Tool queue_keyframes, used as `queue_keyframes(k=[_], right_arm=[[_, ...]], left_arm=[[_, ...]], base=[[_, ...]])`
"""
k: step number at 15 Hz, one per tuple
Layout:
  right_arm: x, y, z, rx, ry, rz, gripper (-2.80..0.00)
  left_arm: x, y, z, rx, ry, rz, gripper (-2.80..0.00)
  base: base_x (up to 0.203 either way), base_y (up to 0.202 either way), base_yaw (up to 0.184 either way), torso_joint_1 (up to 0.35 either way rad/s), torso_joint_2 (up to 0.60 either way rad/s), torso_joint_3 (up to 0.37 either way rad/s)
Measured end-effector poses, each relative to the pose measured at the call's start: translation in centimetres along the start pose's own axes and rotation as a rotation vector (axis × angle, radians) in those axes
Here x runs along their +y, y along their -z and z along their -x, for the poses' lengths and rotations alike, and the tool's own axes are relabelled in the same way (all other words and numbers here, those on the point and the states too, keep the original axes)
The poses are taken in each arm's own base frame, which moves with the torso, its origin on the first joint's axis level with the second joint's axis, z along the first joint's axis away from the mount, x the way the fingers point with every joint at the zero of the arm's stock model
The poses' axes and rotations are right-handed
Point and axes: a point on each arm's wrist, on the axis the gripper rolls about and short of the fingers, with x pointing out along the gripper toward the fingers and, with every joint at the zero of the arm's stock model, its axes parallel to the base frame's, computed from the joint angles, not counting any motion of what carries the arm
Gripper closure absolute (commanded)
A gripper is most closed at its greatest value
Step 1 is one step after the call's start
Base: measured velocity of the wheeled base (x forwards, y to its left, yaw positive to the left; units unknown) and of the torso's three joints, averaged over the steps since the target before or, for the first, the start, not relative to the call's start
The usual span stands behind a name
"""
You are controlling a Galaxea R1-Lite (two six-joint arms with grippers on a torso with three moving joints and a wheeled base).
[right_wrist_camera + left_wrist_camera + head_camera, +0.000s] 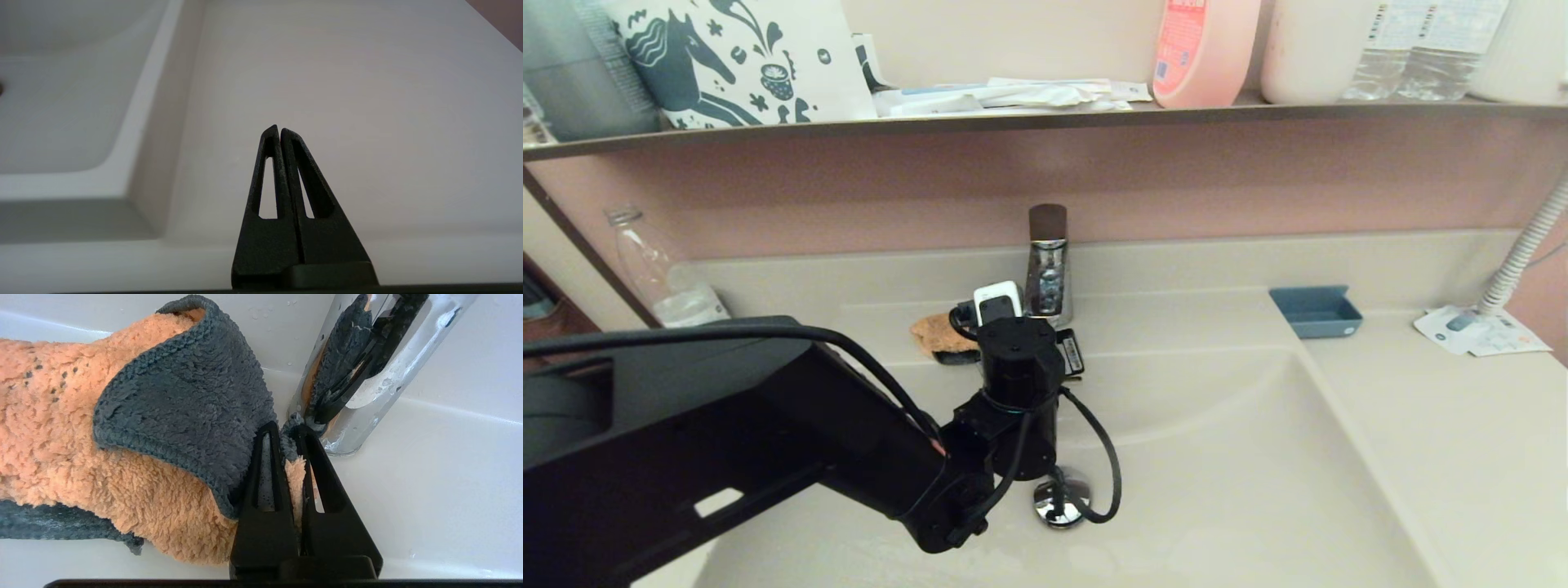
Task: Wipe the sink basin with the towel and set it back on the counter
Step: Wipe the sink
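Note:
The towel fold in my left gripper is against the faucet's base [1059, 314], so I should slide the towel back along the ledge [871, 318] toward the clear bottle.
The orange-tan fluffy towel [938, 333], with a grey side folded over it [81, 428], lies on the counter ledge [429, 477] behind the sink basin [1217, 457], just left of the chrome faucet [1047, 269]. My left gripper [288, 428] is shut on the towel's edge, a fold of orange and grey pile pinched between the fingers close to the faucet's base. In the head view the left wrist hides those fingers. The round chrome drain plug [1062, 500] shows below the arm. My right gripper [280, 128] is shut with nothing in it, above the counter [347, 81] to the right of the basin.
A blue soap dish [1315, 310] sits at the basin's back right corner. A paper leaflet [1478, 331] and a ribbed hose [1523, 253] are far right. A clear bottle [658, 273] stands back left. The dark-edged shelf [1045, 118] overhead carries bottles and packets.

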Motion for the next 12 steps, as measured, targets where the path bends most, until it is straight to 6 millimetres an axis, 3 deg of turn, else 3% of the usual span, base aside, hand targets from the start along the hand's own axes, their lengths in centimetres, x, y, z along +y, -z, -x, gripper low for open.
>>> queue_keyframes(k=[6, 10, 12], right_arm=[[0.0, 0.0, 0.0, 0.000, 0.000, 0.000, 0.00], [0.0, 0.0, 0.0, 0.000, 0.000, 0.000, 0.00], [0.0, 0.0, 0.0, 0.000, 0.000, 0.000, 0.00]], left_arm=[[-1.1, 0.1, -0.3, 0.000, 0.012, 0.001, 0.00], [1.6, 0.3, 0.0, 0.043, -0.003, -0.019, 0.00], [4.2, -0.2, -0.4, 0.056, -0.042, -0.022, 0.00]], base=[[0.000, 0.000, 0.000, 0.000, 0.00, 0.000], [0.000, 0.000, 0.000, 0.000, 0.00, 0.000], [0.000, 0.000, 0.000, 0.000, 0.00, 0.000]])
